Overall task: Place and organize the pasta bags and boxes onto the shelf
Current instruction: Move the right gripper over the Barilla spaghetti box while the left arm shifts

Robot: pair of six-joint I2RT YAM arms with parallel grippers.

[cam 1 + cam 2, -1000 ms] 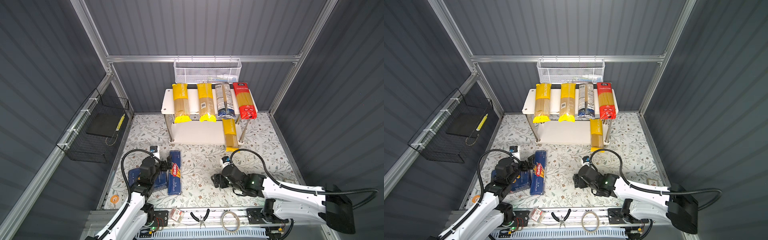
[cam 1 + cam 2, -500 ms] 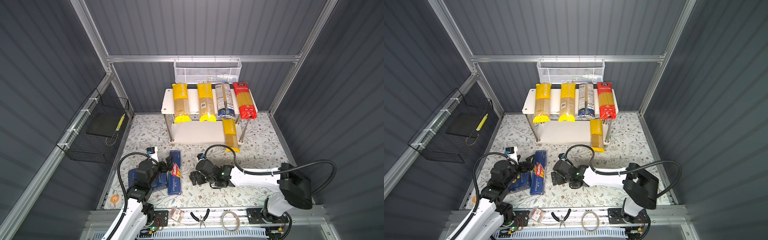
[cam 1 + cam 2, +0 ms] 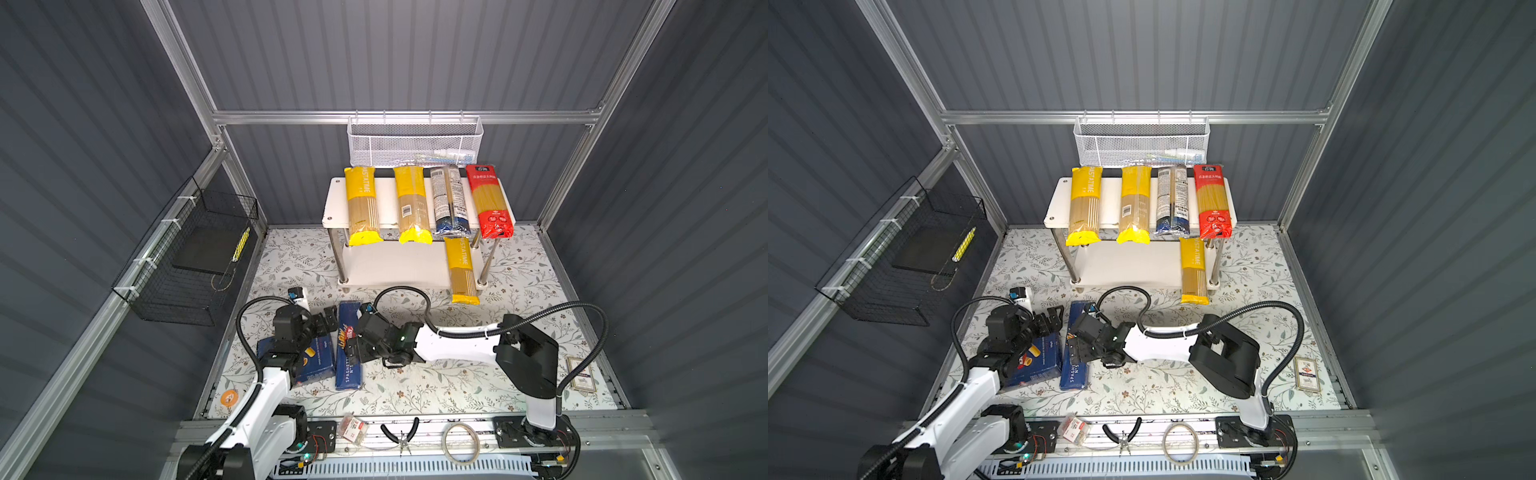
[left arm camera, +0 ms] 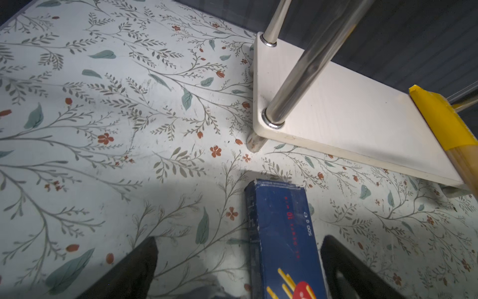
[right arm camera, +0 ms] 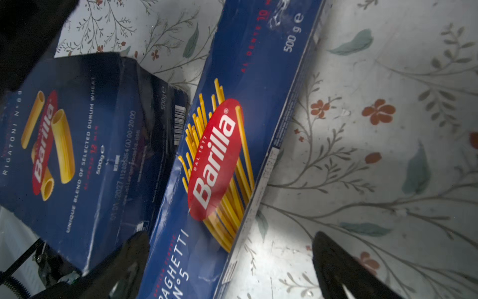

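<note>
The spaghetti box [image 3: 348,375] is lying close along the rigatoni box's side [image 3: 335,368], so my left gripper should wait while my right gripper first pulls the spaghetti box clear.
A long blue spaghetti box [image 3: 348,345] [image 3: 1074,374] lies on the floral mat, with a wider blue rigatoni box [image 3: 309,365] [image 5: 77,145] beside it on the left. My right gripper [image 3: 353,351] [image 5: 231,248] hangs open over the spaghetti box [image 5: 227,155], one finger on each side. My left gripper [image 3: 326,320] [image 4: 239,259] is open too, and the far end of that box [image 4: 282,233] shows between its fingers. The white two-tier shelf [image 3: 386,203] holds several pasta bags on top. One yellow bag [image 3: 461,270] sticks out of its lower tier.
A white mesh basket [image 3: 415,143] hangs on the back wall above the shelf. A black wire basket [image 3: 187,257] hangs on the left wall. Pliers [image 3: 401,432], a cable ring [image 3: 459,442] and a small packet [image 3: 353,428] lie on the front rail. A small card [image 3: 582,374] lies at the mat's right edge.
My right arm has swung left across the mat from the middle to above the spaghetti box, and its jaws have widened. The left gripper has shifted only slightly.
</note>
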